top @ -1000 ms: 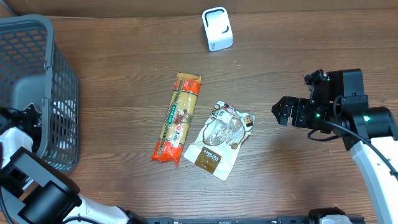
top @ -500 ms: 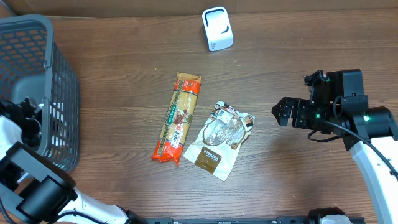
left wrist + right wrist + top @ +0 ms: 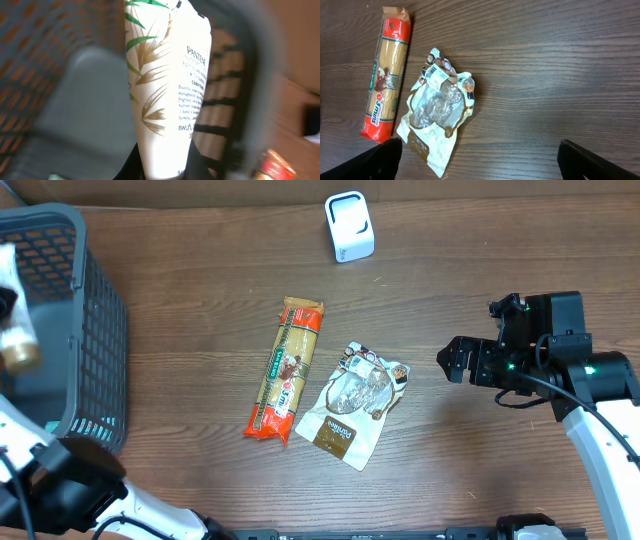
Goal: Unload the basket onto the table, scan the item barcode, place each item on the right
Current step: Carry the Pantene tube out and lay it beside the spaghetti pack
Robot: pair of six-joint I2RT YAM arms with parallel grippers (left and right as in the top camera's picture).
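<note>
The part of the wood between the pasta pack and snack bag is free, so my left gripper goes on bringing the Pantene bottle over and lets go of it there.
My left gripper is shut on a white Pantene bottle printed with green and gold leaves. Its dark fingers clamp the bottle's lower end. In the overhead view the bottle appears blurred at the far left, above the grey basket. A small white scanner stands at the back of the table. My right gripper hovers open over bare wood at the right. In the right wrist view its fingers stand far apart with nothing between them.
A long orange pasta pack and a crumpled clear-and-brown snack bag lie side by side mid-table, both also in the right wrist view as the pack and bag. Basket mesh surrounds the bottle.
The left gripper closed on the bottle inside the basket and has risen with it toward the far left edge. The right arm has stayed still.
</note>
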